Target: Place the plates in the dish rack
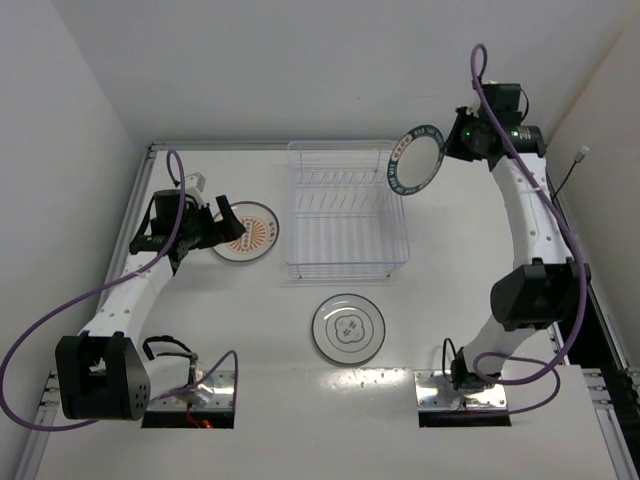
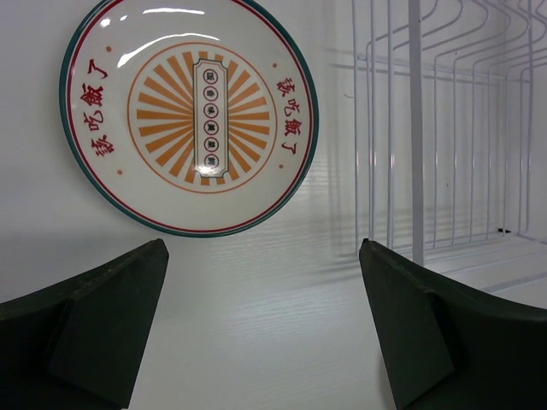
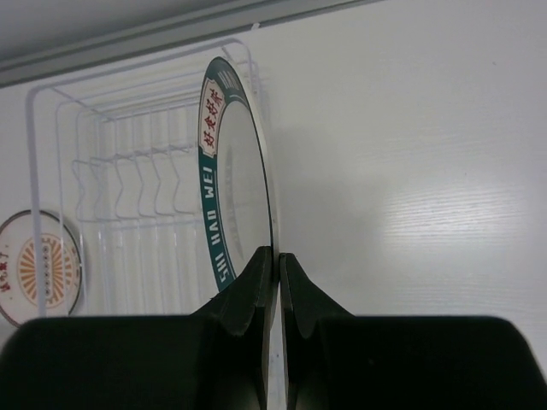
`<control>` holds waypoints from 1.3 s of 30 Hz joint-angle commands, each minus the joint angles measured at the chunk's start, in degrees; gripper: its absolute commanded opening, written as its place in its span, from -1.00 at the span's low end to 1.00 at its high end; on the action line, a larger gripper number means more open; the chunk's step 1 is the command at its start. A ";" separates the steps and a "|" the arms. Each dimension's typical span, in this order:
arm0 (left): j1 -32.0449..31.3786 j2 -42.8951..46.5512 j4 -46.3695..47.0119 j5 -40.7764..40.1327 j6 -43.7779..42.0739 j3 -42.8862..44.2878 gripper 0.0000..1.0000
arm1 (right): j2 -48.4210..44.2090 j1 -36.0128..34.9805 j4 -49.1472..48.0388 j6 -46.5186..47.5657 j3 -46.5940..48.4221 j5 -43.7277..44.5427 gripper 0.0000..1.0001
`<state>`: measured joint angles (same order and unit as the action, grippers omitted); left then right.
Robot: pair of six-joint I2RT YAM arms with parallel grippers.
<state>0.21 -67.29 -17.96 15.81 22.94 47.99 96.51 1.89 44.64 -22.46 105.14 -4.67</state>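
The teal-rimmed plate (image 1: 416, 160) is hanging on edge next to the rack's empty slots (image 1: 372, 190). My right gripper keeps moving the plate in and down until a slot holds it.
The clear dish rack (image 1: 345, 212) stands at the table's middle back, with nothing in its slots. My right gripper (image 1: 452, 143) is shut on the teal-rimmed plate (image 1: 414, 160), holding it on edge in the air at the rack's back right corner; in the right wrist view the plate (image 3: 224, 184) is edge-on between my fingers (image 3: 256, 282). The orange sunburst plate (image 1: 246, 232) lies flat left of the rack. My left gripper (image 1: 226, 227) is open just before it, jaws wide and empty (image 2: 263, 256). The grey-ring plate (image 1: 348, 328) lies flat in front of the rack.
White walls close the table at the back and both sides. The rack's wire dividers (image 2: 444, 128) show at the right of the left wrist view. Purple cables (image 1: 60, 320) trail along both arms.
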 commanded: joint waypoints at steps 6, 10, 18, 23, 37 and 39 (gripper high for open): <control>0.58 0.67 0.47 -0.17 -0.53 0.53 0.86 | 3.07 -6.72 -5.53 2.68 1.47 11.16 -1.00; 0.58 0.14 0.47 0.88 -0.53 0.53 0.86 | 5.35 -9.44 -6.94 3.91 0.85 14.94 -1.00; 0.58 -0.92 0.47 0.89 -0.53 0.53 0.86 | 7.55 -12.53 -8.87 5.06 0.85 21.62 -1.00; 0.58 -0.92 0.99 0.89 -0.53 0.53 0.86 | 8.70 -13.75 -8.87 6.11 0.85 23.82 -1.00; 0.58 -1.44 0.99 0.89 -0.53 0.53 0.86 | 15.89 -20.16 -8.79 7.69 2.87 31.21 -1.00; 0.58 -1.44 0.99 0.89 -0.53 1.05 0.86 | 17.13 -20.78 -8.78 7.69 2.87 31.91 -1.00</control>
<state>0.23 -68.53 -17.93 15.90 22.94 47.99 111.85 -17.26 36.45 -15.62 105.71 25.12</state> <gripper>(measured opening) 0.934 0.018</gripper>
